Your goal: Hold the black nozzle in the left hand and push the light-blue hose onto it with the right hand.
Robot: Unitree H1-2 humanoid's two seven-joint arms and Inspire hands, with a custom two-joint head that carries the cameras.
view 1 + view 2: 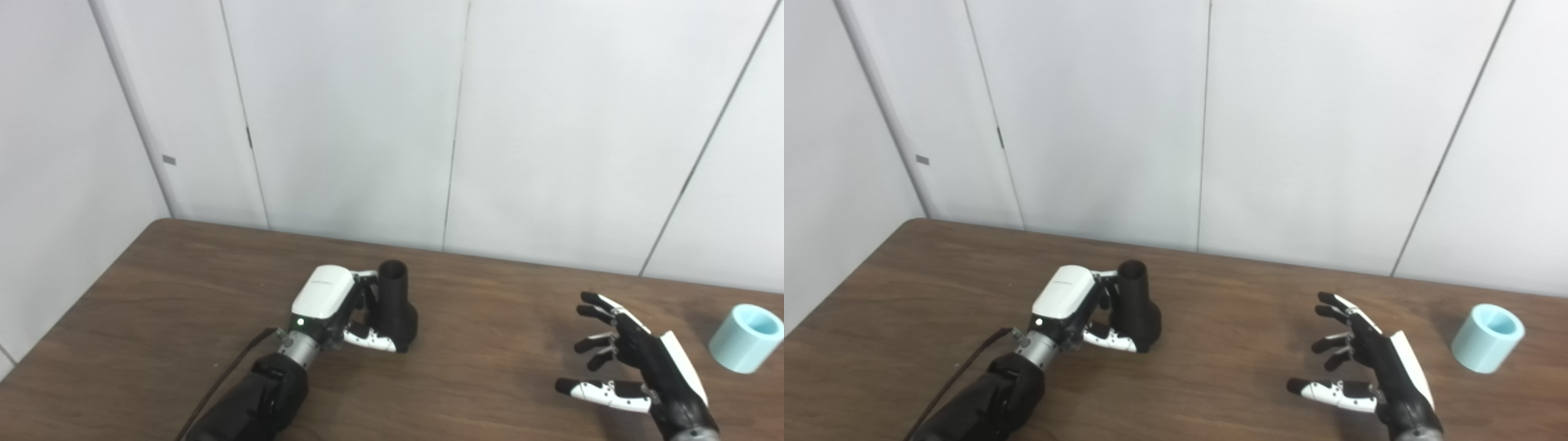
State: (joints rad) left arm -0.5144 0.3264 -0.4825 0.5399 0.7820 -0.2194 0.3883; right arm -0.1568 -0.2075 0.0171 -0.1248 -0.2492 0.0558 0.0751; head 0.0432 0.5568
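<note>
My gripper will push the light-blue hose (746, 338) down, and the hose will cover only the black nozzle's narrow neck, because the neck spreads out into a wide base (394, 302).
The black nozzle (396, 305) stands upright on the brown table (159, 306), its round open mouth pointing up. My left hand (334, 306) is wrapped around the nozzle from the left, with the thumb across its wide base and fingers behind the neck. The light-blue hose piece (747, 338), a short hollow cylinder, stands upright on the table at the far right. My right hand (631, 361) hovers open to the left of the hose piece, fingers spread, holding nothing and clear of it.
A white panelled wall (392, 122) rises just behind the table's far edge. The table's left edge runs diagonally at the left. A dark cable (220, 383) trails along my left forearm.
</note>
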